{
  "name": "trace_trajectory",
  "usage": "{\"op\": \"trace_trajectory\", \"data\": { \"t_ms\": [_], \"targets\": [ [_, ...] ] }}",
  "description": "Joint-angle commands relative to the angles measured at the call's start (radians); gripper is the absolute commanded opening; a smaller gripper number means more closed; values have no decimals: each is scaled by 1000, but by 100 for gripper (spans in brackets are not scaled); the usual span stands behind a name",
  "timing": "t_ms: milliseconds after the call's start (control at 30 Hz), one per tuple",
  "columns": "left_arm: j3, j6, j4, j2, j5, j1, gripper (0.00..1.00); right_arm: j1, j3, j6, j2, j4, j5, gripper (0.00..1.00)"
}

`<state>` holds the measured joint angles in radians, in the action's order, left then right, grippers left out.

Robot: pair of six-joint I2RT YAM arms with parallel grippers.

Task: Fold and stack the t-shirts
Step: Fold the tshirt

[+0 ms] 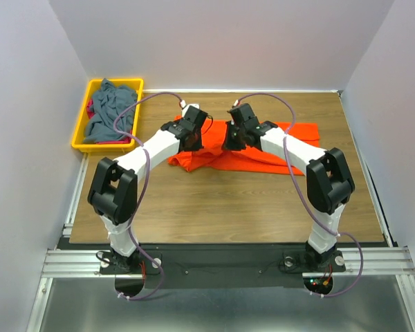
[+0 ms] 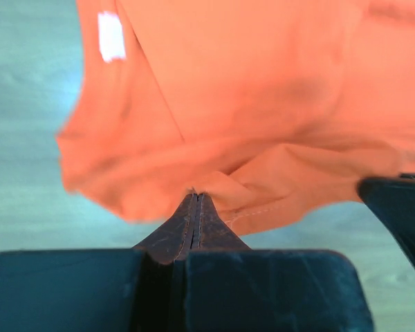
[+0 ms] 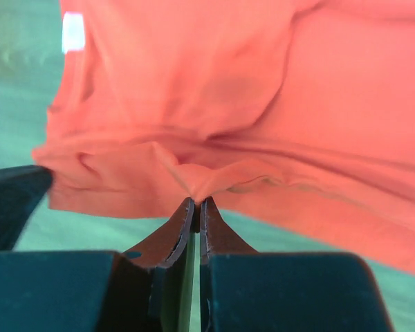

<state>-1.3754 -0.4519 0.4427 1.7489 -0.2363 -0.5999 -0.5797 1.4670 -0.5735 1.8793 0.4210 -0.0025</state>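
The left gripper is holding the orange t-shirt's near fold [image 2: 228, 192] and the orange t-shirt's far edge [image 1: 218, 123] is clear ahead, so the robot should go on pulling until the fold comes close to that edge, then let go.
The orange t-shirt [image 1: 263, 158] lies crumpled across the middle of the wooden table, and both grippers meet at its near edge. In the left wrist view, my left gripper [image 2: 196, 196] is shut on a pinched fold of the orange t-shirt [image 2: 249, 83]; the white neck label [image 2: 111, 36] shows at the upper left. In the right wrist view, my right gripper [image 3: 197, 200] is shut on a raised fold of the same shirt [image 3: 214, 83]. From above, the left gripper [image 1: 197, 135] and right gripper [image 1: 232, 142] are close together. A grey-blue t-shirt [image 1: 111, 107] lies bunched in the bin over a bit of red cloth [image 1: 90, 109].
A yellow bin [image 1: 79, 135] stands at the table's far left corner. White walls close in the table on the left, back and right. A metal rail [image 1: 76, 194] runs along the left edge. Bare wood [image 1: 221, 207] lies between the shirt and the arm bases.
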Motion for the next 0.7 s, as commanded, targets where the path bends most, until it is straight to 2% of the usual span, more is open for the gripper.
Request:
{"op": "trace_trajectory", "data": {
  "t_ms": [0,333,433,667],
  "targets": [
    [-112,79,-22,49,-24,35,0,44,82,17,44,-4,7,1],
    [-344,243,-116,201,-28,66,0,98,184,-3,138,-5,-50,2],
    [-392,294,-145,241,-31,66,0,104,193,-14,153,-5,-57,5],
    [-416,403,-220,300,-9,66,0,115,196,-34,175,-5,-56,7]
  ]
}}
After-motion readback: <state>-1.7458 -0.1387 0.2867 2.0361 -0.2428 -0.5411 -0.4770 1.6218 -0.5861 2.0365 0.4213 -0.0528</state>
